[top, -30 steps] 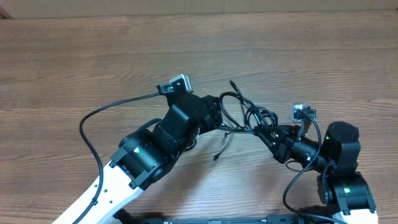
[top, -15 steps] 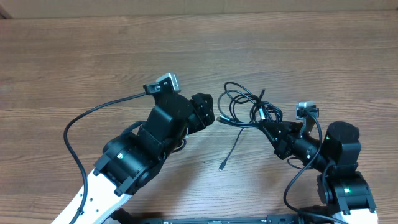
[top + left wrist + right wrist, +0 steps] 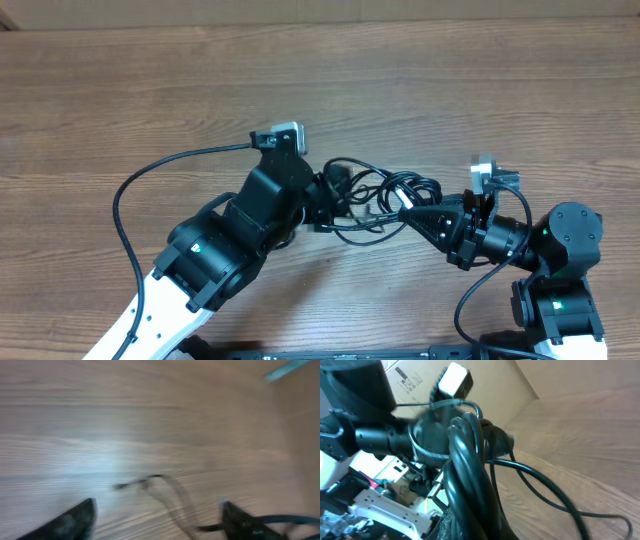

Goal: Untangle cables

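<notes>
My left gripper should back clear first, because loose loops of the cables [image 3: 352,165] hang around its fingers. Then I should take the thick bundle [image 3: 410,183] next to my right gripper.
The cables [image 3: 385,190] form a black looped tangle in the middle of the wooden table [image 3: 150,90]. My right gripper [image 3: 408,211] is shut on them from the right. In the right wrist view, the cables [image 3: 470,455] rise as a thick bundle out of that gripper [image 3: 470,531], with a silvery plug [image 3: 436,491] beside them. My left gripper [image 3: 333,197] stands open at the tangle's left edge, with loops lying around its fingertips. The left wrist view is blurred. There the left gripper [image 3: 157,512] has its fingers wide apart and a thin cable strand [image 3: 165,491] runs on the table between them.
A cardboard box [image 3: 300,12] runs along the table's far edge. The left arm's own thicker black cable [image 3: 128,200] arcs over the table to its left. Both arm bases sit at the near edge.
The left gripper drew back to the left, then returned right into the tangle, opening wider. The right gripper lifted the bundle higher. The strand that trailed toward the near edge is gathered up.
</notes>
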